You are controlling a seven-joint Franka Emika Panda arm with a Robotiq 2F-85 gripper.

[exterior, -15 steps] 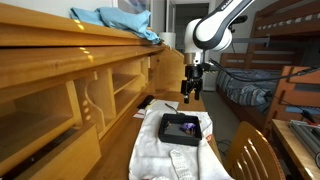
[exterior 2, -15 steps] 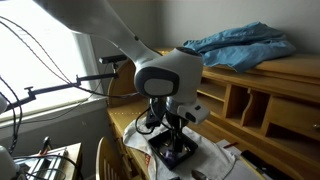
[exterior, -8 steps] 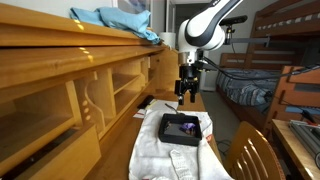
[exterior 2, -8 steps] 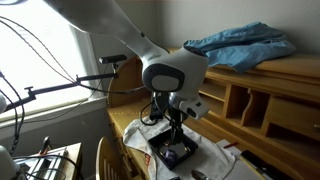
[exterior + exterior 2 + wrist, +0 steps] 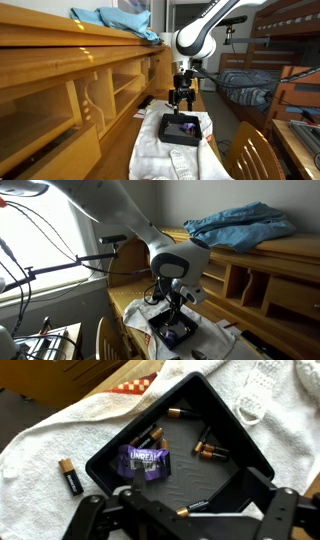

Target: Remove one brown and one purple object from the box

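My gripper should keep going down until the fingers close on the wrapper [image 5: 146, 461], because the purple wrapper has the open black bottom of the box [image 5: 192, 472] next to it and is clear of the box's side.
The box [image 5: 205, 478] is a shallow black square tray lying on a white towel. Inside it lie a purple wrapper [image 5: 145, 460] printed with white letters and several brown-tipped batteries, one pair [image 5: 150, 438] beside the wrapper and another [image 5: 212, 452] further right. One more battery [image 5: 190, 508] lies close under my gripper [image 5: 185, 512]. The gripper is open and holds nothing. In both exterior views the gripper [image 5: 181, 97] [image 5: 170, 308] hangs just above the box [image 5: 183, 130] [image 5: 172, 332], pointing down.
A loose battery [image 5: 68, 476] lies on the white towel [image 5: 50, 440] outside the box. A white crocheted strip [image 5: 183, 162] rests on the towel in front of the box. Wooden shelving [image 5: 70, 90] runs along one side, a wooden chair [image 5: 248, 155] stands nearby.
The arm has swung sideways and come down, so the open gripper now hangs over the box's far edge. Nothing in the box has moved.
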